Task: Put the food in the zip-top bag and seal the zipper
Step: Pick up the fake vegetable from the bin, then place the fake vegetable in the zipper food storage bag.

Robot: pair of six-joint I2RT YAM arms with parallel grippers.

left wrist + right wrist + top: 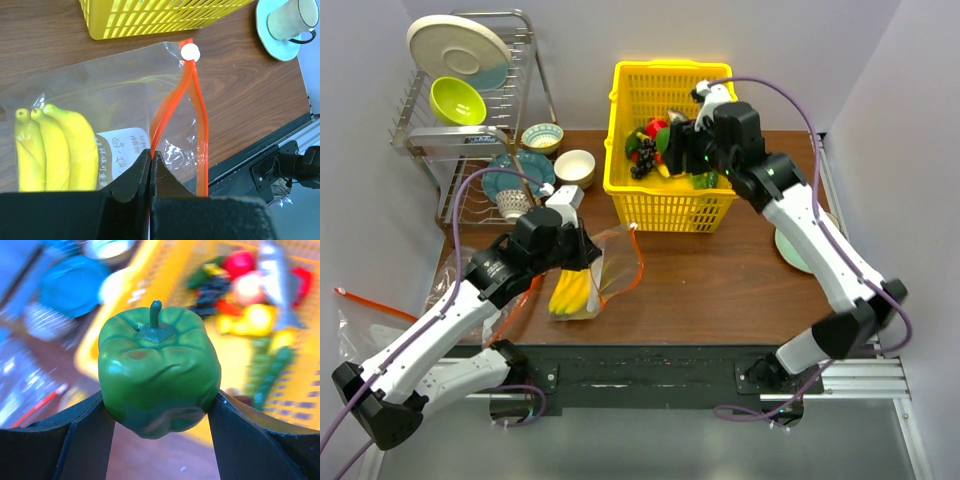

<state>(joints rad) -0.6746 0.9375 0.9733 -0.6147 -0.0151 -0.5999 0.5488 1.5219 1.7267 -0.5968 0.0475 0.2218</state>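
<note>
The orange zipper (639,262) is wide open at the robot's left gripper, so the right gripper keeps moving the green pepper into the bag's opening (620,265) and lets go of it inside.
The clear zip-top bag (616,262) lies on the table in front of the yellow basket (665,205). A yellow banana bunch (55,150) lies inside it. My left gripper (151,156) is shut on one side of the orange zipper (172,100), and the mouth gapes open up to the white slider (189,52). My right gripper (161,396) is above the basket, shut on a green toy pepper (157,365) that is wedged between both fingers. More food (250,295) lies blurred in the basket below it.
A dish rack (470,100) with a plate and bowls stands at the back left. Loose bowls (574,167) sit beside the basket. A cup on a saucer (290,20) sits at the table's right edge. Another clear bag (370,325) hangs off the left side.
</note>
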